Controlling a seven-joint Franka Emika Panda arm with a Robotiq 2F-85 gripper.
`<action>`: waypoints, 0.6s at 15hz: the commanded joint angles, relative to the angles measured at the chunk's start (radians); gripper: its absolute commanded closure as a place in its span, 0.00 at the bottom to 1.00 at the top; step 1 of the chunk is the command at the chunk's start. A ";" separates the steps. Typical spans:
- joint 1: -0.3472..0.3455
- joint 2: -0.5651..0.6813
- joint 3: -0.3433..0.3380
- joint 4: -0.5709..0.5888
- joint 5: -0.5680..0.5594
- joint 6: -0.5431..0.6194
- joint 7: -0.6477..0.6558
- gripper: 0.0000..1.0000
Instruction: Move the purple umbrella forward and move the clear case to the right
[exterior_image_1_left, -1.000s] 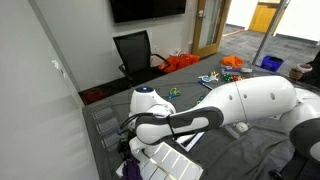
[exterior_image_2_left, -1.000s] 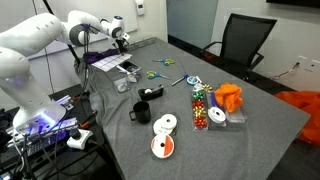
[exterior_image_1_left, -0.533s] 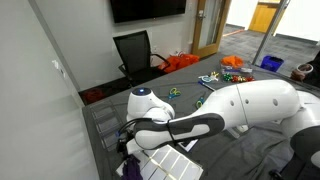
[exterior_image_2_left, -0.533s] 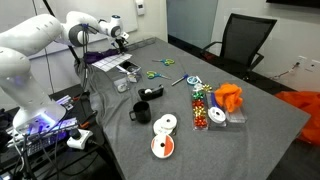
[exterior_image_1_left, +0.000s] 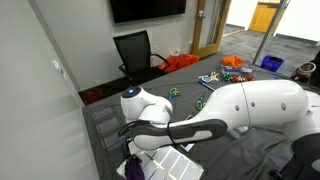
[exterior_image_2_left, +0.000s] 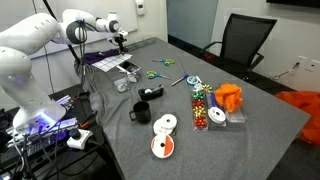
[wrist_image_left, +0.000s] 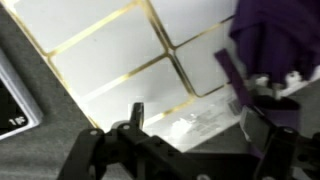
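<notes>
I should center my gripper over the umbrella's handle before I close my fingers, because my open fingers are on both sides of the white tray's edge (wrist_image_left: 196, 124) and the purple umbrella's handle (wrist_image_left: 281, 108) is beside one finger.
In the wrist view the purple umbrella (wrist_image_left: 275, 40) lies at the upper right as a bundle of deep purple fabric with a strap. A shiny clear wrapping with small print rests at the lower edge of the white tray, just left of the umbrella. My gripper (wrist_image_left: 197, 125) hangs open above it, one dark finger on each side, and whether the fingers touch the wrapping cannot be told. In an exterior view the gripper (exterior_image_2_left: 120, 42) points down over the table's far corner, above purple fabric (exterior_image_2_left: 100, 60). A strip of purple (exterior_image_1_left: 131, 169) shows under my arm.
A big white gridded tray (wrist_image_left: 110, 60) with gold lines lies under the gripper, with a dark slab (wrist_image_left: 12, 110) to its left. Farther along the grey table stand a black mug (exterior_image_2_left: 140, 112), tape rolls (exterior_image_2_left: 165, 135), scissors (exterior_image_2_left: 160, 73) and an orange cloth (exterior_image_2_left: 230, 96). A black chair (exterior_image_2_left: 245, 45) stands beyond.
The wrist has shifted a little to the left over the table corner. The jaws have stayed open and nothing on the table has moved.
</notes>
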 joint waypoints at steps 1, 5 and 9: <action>0.011 0.005 -0.048 -0.011 -0.046 -0.163 0.028 0.00; 0.010 0.012 -0.056 0.005 -0.065 -0.215 0.005 0.00; 0.003 0.002 -0.037 0.005 -0.049 -0.154 -0.025 0.00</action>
